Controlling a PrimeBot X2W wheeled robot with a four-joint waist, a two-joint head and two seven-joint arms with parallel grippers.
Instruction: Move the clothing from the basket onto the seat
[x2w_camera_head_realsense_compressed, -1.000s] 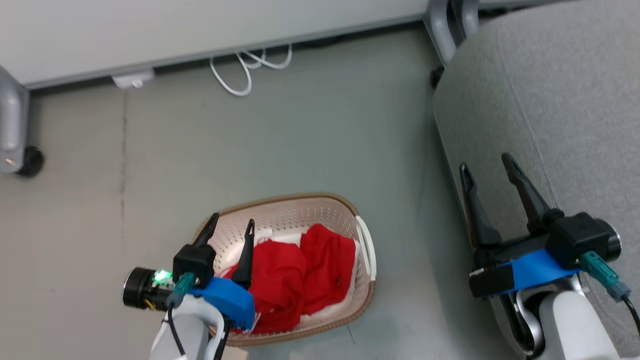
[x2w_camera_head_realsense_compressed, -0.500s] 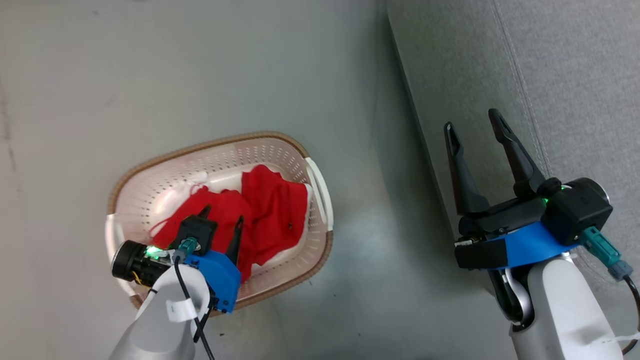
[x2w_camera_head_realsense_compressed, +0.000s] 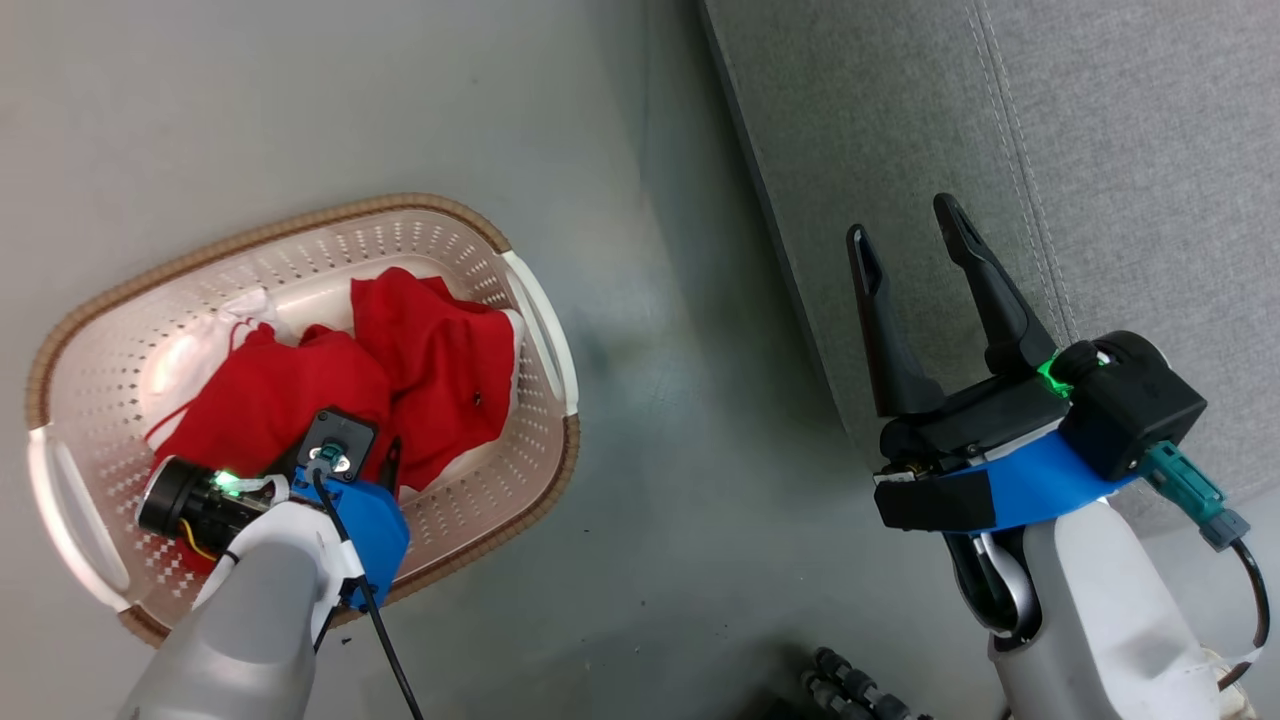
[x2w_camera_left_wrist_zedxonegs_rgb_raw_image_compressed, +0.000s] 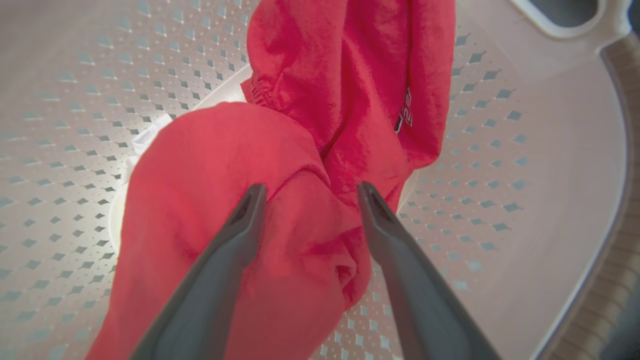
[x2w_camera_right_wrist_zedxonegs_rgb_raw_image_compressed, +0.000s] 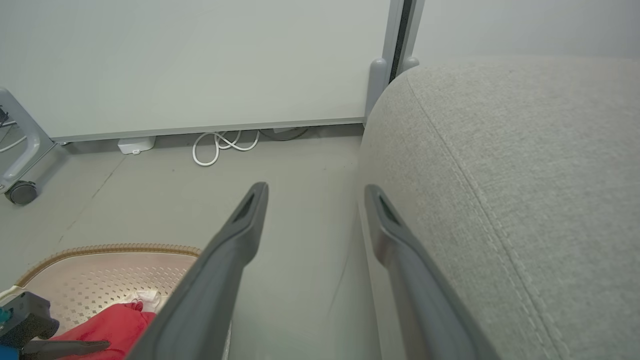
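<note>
A deep crease (x2w_camera_head_realsense_compressed: 381, 360) separates the two red garments, so the near red garment (x2w_camera_head_realsense_compressed: 300, 390) should come loose when I lift it and the other red garment should stay behind.
The cream basket (x2w_camera_head_realsense_compressed: 300, 215) with a brown rim stands on the floor at the left. Inside it lies the clothing: crumpled red garments (x2w_camera_head_realsense_compressed: 430, 340) and a bit of white fabric (x2w_camera_head_realsense_compressed: 240, 305). My left gripper (x2w_camera_left_wrist_zedxonegs_rgb_raw_image_compressed: 310, 187) points down into the basket, open, its two fingers just above a raised fold of the red clothing (x2w_camera_left_wrist_zedxonegs_rgb_raw_image_compressed: 300, 150) and not yet touching it. My right gripper (x2w_camera_head_realsense_compressed: 902, 220) hangs open and empty over the left edge of the grey seat (x2w_camera_head_realsense_compressed: 1000, 120). In the right wrist view the right gripper (x2w_camera_right_wrist_zedxonegs_rgb_raw_image_compressed: 316, 189) has the seat (x2w_camera_right_wrist_zedxonegs_rgb_raw_image_compressed: 525, 150) on its right and the basket (x2w_camera_right_wrist_zedxonegs_rgb_raw_image_compressed: 100, 280) at lower left.
Bare grey floor (x2w_camera_head_realsense_compressed: 680, 400) separates the basket and the seat. Against the far wall panel lie a white coiled cable (x2w_camera_right_wrist_zedxonegs_rgb_raw_image_compressed: 220, 145) and a small white box (x2w_camera_right_wrist_zedxonegs_rgb_raw_image_compressed: 136, 145). A caster wheel (x2w_camera_right_wrist_zedxonegs_rgb_raw_image_compressed: 22, 192) stands at far left. Dark cabling (x2w_camera_head_realsense_compressed: 850, 690) shows at the bottom.
The head camera has swung, shifting the whole picture. My left gripper has gone down deeper into the basket toward the red clothing. The right gripper keeps its open pose by the seat.
</note>
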